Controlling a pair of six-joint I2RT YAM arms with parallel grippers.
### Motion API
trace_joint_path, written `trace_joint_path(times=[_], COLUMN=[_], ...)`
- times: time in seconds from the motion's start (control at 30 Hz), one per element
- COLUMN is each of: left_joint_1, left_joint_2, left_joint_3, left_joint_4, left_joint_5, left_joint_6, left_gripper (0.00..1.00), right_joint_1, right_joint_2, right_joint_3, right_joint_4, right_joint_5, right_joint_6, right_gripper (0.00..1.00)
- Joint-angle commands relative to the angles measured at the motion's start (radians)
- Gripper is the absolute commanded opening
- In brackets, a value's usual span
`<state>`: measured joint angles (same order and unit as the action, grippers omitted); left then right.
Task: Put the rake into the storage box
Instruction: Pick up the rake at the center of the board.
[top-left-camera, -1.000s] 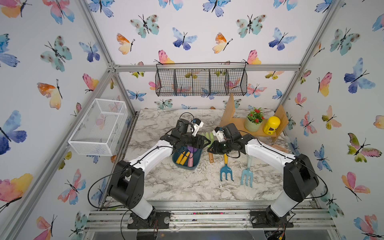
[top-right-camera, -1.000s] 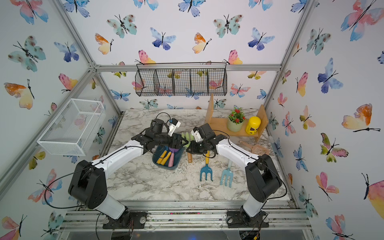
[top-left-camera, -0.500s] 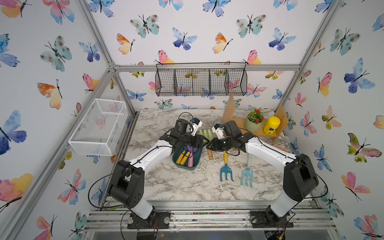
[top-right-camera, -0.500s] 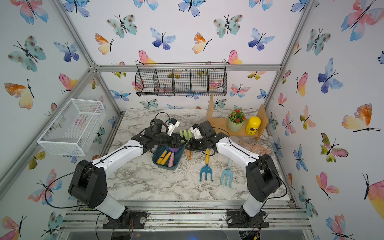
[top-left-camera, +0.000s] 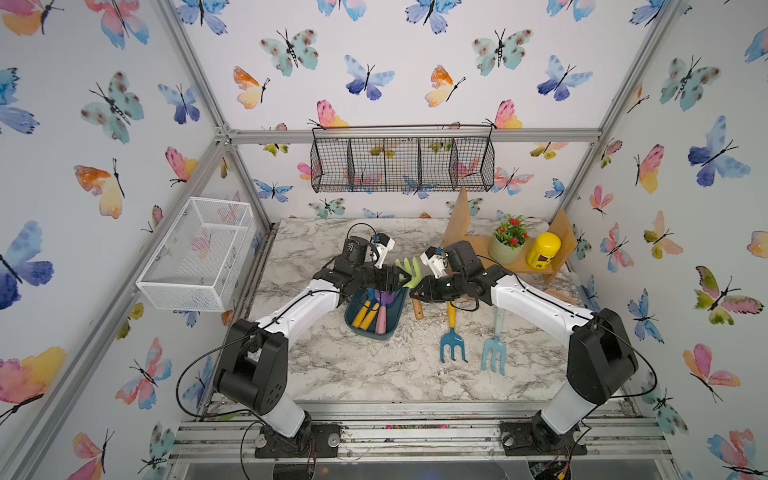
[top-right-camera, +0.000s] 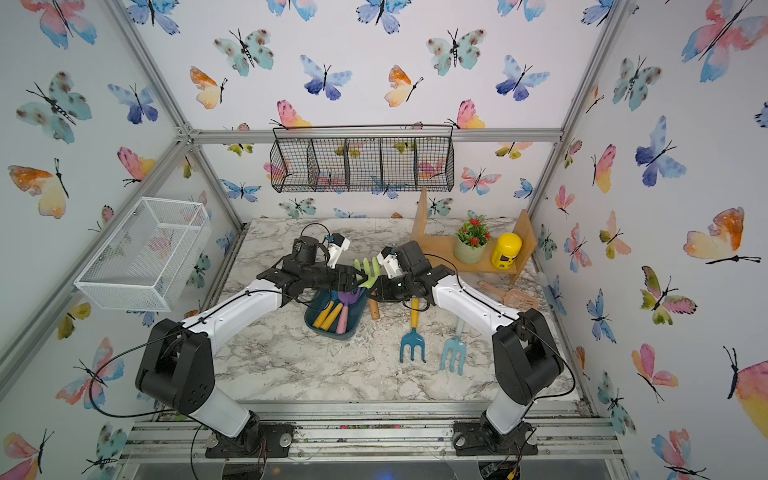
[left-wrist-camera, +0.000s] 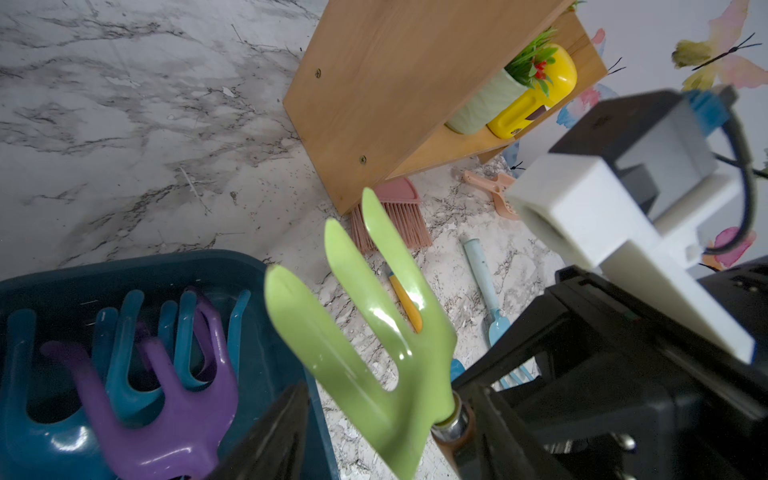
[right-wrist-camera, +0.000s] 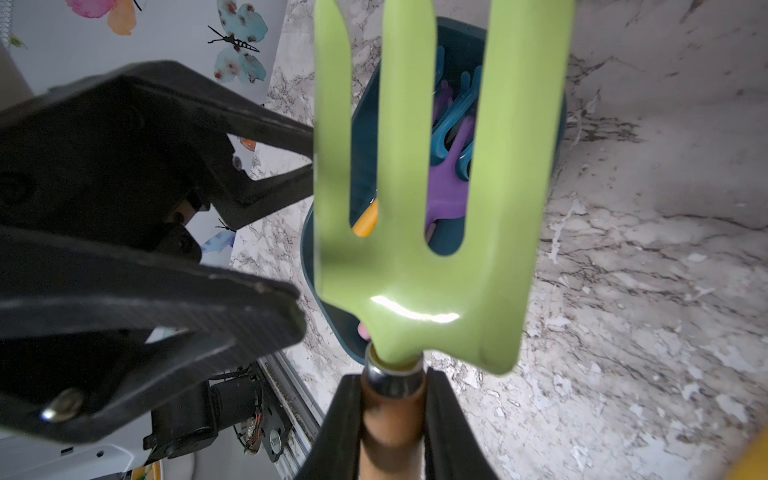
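The rake's brown handle (top-left-camera: 417, 309) is in my right gripper beside the storage box, so my left gripper should grab the light green head (top-left-camera: 412, 275) and lower the rake in.
The rake (top-left-camera: 409, 270) (top-right-camera: 368, 272) has a light green three-tined head and a brown wooden handle. My right gripper (top-left-camera: 415, 293) (right-wrist-camera: 392, 382) is shut on the handle just below the metal ferrule, and the head (right-wrist-camera: 415, 249) points up and away from it. My left gripper (top-left-camera: 401, 278) (left-wrist-camera: 382, 449) is open, its fingers (right-wrist-camera: 249, 316) beside the base of the head (left-wrist-camera: 374, 332), not closed on it. The storage box (top-left-camera: 374, 334) (top-right-camera: 332, 334) (left-wrist-camera: 166, 266), a dark teal tub, sits just below both grippers and holds several toy tools.
A dark blue rake (top-left-camera: 451, 336) and a light blue rake (top-left-camera: 494, 349) lie right of the box. A wooden shelf (top-left-camera: 478, 245) at the back right carries a plant pot and a yellow container; a pink brush (left-wrist-camera: 390, 216) lies by it. A white mesh basket (top-left-camera: 199, 253) hangs on the left wall and a black wire basket (top-left-camera: 403, 162) on the back wall.
My right gripper has carried the rake a little to the left, closer to the left gripper and the box. The left arm has moved a little to the left.
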<state>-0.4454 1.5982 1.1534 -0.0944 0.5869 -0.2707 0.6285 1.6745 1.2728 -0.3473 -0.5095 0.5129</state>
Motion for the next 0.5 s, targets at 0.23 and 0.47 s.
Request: trace_joint_path(times=[0.23, 0.47], left_joint_1=[-0.005, -0.005], left_joint_2=[0.052, 0.064], left_joint_3=[-0.024, -0.054], left_joint_4=[0.150, 0.210], left_joint_5=[0.133, 0.145], left_joint_6=[-0.103, -0.164], left_gripper=[0.55, 0.00], right_joint_1=[0.005, 0.005], right_joint_2=[0.019, 0.033], right_joint_3=[0.080, 0.089], right_joint_4=[0.067, 0.073], right_joint_5=[-0.053, -0.058], right_joint_6=[0.027, 0.031], right_gripper=[0.11, 0.13])
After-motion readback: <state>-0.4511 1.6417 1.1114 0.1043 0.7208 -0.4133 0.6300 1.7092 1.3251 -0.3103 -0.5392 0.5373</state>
